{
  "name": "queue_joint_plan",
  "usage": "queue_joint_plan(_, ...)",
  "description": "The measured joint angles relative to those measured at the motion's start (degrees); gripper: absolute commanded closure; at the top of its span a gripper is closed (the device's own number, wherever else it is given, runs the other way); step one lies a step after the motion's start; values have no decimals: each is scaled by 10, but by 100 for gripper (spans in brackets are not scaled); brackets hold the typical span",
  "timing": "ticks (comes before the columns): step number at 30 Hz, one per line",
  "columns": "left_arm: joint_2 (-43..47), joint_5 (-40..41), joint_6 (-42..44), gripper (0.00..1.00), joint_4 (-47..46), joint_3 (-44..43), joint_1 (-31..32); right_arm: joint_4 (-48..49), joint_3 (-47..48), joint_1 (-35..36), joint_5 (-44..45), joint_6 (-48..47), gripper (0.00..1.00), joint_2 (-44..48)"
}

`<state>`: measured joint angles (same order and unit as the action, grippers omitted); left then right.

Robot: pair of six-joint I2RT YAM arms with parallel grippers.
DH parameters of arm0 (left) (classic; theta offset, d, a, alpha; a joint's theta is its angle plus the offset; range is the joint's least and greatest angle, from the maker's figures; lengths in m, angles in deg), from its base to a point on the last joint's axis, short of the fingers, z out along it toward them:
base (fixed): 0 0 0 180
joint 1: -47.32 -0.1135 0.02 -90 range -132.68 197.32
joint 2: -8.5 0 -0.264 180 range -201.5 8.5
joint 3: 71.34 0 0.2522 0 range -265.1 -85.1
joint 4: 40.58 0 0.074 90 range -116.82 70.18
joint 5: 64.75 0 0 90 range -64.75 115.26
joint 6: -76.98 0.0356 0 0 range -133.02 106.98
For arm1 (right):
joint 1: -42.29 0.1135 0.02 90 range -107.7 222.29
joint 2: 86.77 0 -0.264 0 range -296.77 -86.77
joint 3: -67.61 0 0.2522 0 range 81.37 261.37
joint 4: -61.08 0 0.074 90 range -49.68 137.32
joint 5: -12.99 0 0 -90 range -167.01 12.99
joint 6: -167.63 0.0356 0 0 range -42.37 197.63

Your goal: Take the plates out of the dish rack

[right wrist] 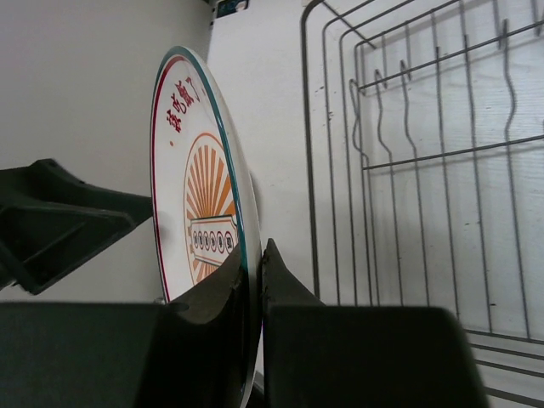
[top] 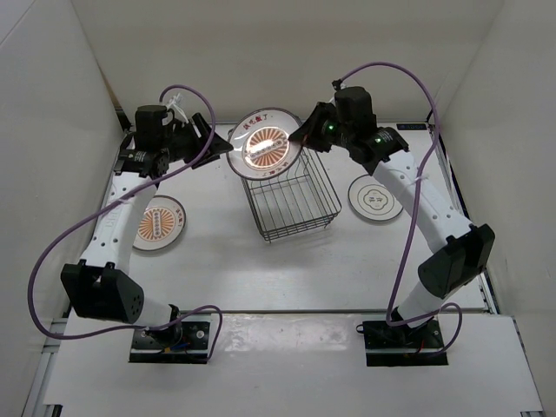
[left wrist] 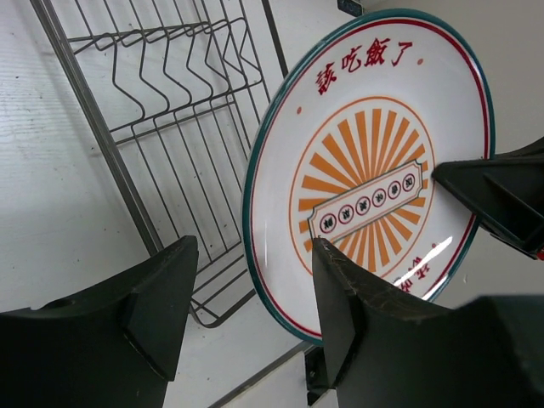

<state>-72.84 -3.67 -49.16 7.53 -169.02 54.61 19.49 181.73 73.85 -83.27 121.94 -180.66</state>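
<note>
My right gripper should pass the sunburst plate over by its free rim point(top: 233, 158), because the matching plate point(top: 158, 224) is on my left gripper's side and the stacking will be done there.
A whitish plate point(top: 269, 143) with an orange sunburst pattern and a green-red rim is held upright in the air over the far end of the dark wire dish rack point(top: 291, 195). My right gripper point(top: 306, 132) is shut on its right rim; in the right wrist view my gripper point(right wrist: 255, 248) pinches the plate point(right wrist: 200, 195) edge. My left gripper point(top: 219, 143) is open at the plate's left rim. In the left wrist view the plate point(left wrist: 374, 153) edge lies between its spread fingers point(left wrist: 255, 248). The rack point(left wrist: 170, 102) holds no other plate that I can see.
A second orange-patterned plate point(top: 159, 223) lies flat on the table left of the rack. A white plate with dark centre marks point(top: 375, 198) lies flat to the right. White walls close in at the back and both sides.
</note>
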Motion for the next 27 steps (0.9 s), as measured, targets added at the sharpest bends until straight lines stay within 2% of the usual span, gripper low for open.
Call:
queue_joint_plan(3,-4,0,2,33,3,0,0,15,0,0,-28,16,100,-2)
queue_joint_plan(7,-20,-4,2,41,9,-10,0,44,0,1,-62,37,100,-8)
queue_joint_plan(10,-30,-5,4,58,8,-24,0,52,0,1,-75,47,100,-19)
queue_joint_plan(11,-31,-5,5,68,8,-26,0,54,0,1,-78,50,100,-23)
queue_joint_plan(13,-32,-6,2,79,9,-30,0,55,-2,0,-81,56,100,-26)
queue_joint_plan(14,-33,-10,-4,94,8,-32,-2,57,-7,-2,-82,61,100,-26)
queue_joint_plan(15,-33,-17,-10,100,7,-34,-5,59,-10,-5,-86,68,100,-26)
queue_joint_plan(19,-34,-14,-12,100,16,-35,-7,88,-38,-9,-100,89,100,-24)
queue_joint_plan(21,-35,-11,-12,100,21,-35,-7,96,-49,-10,-105,97,94,-23)
queue_joint_plan(23,-35,-8,-12,100,25,-35,-9,104,-58,-12,-113,106,94,-23)
queue_joint_plan(27,-35,-10,-15,100,26,-35,-19,118,-65,-18,-131,113,87,-23)
